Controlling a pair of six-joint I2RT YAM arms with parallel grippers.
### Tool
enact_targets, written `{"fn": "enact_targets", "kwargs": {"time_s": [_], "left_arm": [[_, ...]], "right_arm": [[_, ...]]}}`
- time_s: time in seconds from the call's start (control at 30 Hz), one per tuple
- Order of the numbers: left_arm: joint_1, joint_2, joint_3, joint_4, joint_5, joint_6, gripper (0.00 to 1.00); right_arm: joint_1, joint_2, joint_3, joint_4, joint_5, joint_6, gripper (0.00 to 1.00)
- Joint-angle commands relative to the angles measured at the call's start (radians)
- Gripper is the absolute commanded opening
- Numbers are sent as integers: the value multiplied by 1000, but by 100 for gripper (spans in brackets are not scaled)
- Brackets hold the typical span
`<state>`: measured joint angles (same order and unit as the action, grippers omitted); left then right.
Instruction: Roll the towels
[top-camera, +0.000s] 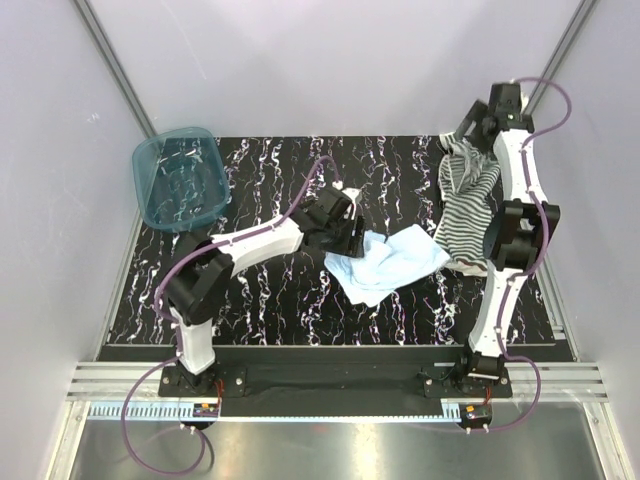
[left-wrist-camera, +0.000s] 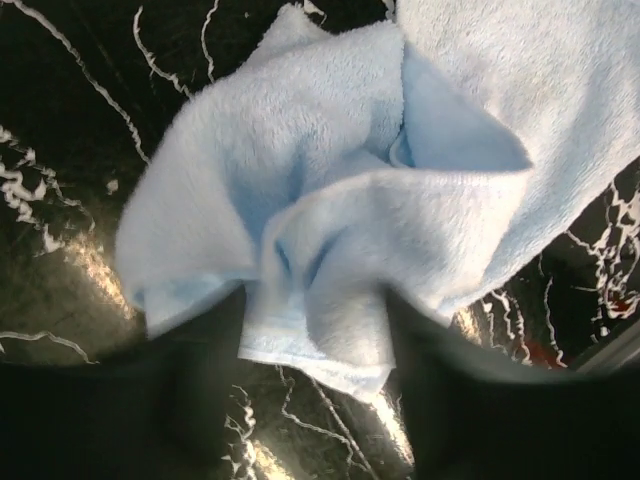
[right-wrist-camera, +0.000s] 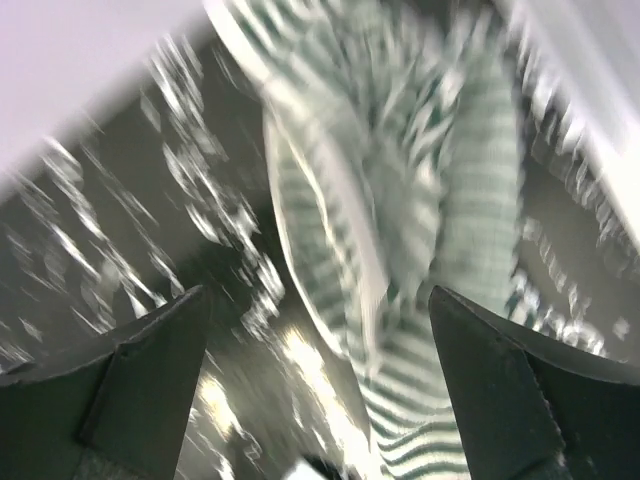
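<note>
The pale blue towel lies bunched (top-camera: 364, 268) beneath the robot's left gripper, so the robot's right gripper should grab the towel's flat end (top-camera: 418, 236) close to the striped towel and raise it.
The pale blue towel (top-camera: 392, 262) lies crumpled on the black marbled table (top-camera: 270, 300), near the middle. My left gripper (top-camera: 350, 228) sits at its left edge. In the left wrist view the blue towel (left-wrist-camera: 330, 210) is bunched in folds. One fold hangs down between the dark fingers (left-wrist-camera: 190, 390) of my left gripper (left-wrist-camera: 315, 335), whose jaws stand apart. The green-and-white striped towel (top-camera: 466, 205) lies rumpled at the far right. My right gripper (top-camera: 464, 132) hovers over its far end. The blurred right wrist view shows the striped towel (right-wrist-camera: 420, 220) ahead of my right gripper (right-wrist-camera: 318, 300), open wide and holding nothing.
A teal plastic basket (top-camera: 180, 178) stands at the table's back left corner. Pale walls with metal rails close in the table at the back and on both sides. My right arm (top-camera: 515, 240) reaches along the right edge, beside the striped towel.
</note>
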<state>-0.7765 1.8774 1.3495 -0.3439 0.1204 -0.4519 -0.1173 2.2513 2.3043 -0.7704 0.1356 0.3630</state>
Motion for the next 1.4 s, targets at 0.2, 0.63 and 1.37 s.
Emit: {"fn": "enact_targets", "kwargs": {"time_s": [0.2, 0.63, 1.37], "left_arm": [[34, -228, -53, -93, -153, 27, 91], [138, -429, -280, -150, -162, 22, 86], [365, -796, -443, -323, -274, 206, 92]], "right_arm": [[70, -482, -712, 171, -232, 22, 95], [173, -391, -815, 115, -263, -15, 61], [229, -174, -727, 39, -76, -59, 58]]}}
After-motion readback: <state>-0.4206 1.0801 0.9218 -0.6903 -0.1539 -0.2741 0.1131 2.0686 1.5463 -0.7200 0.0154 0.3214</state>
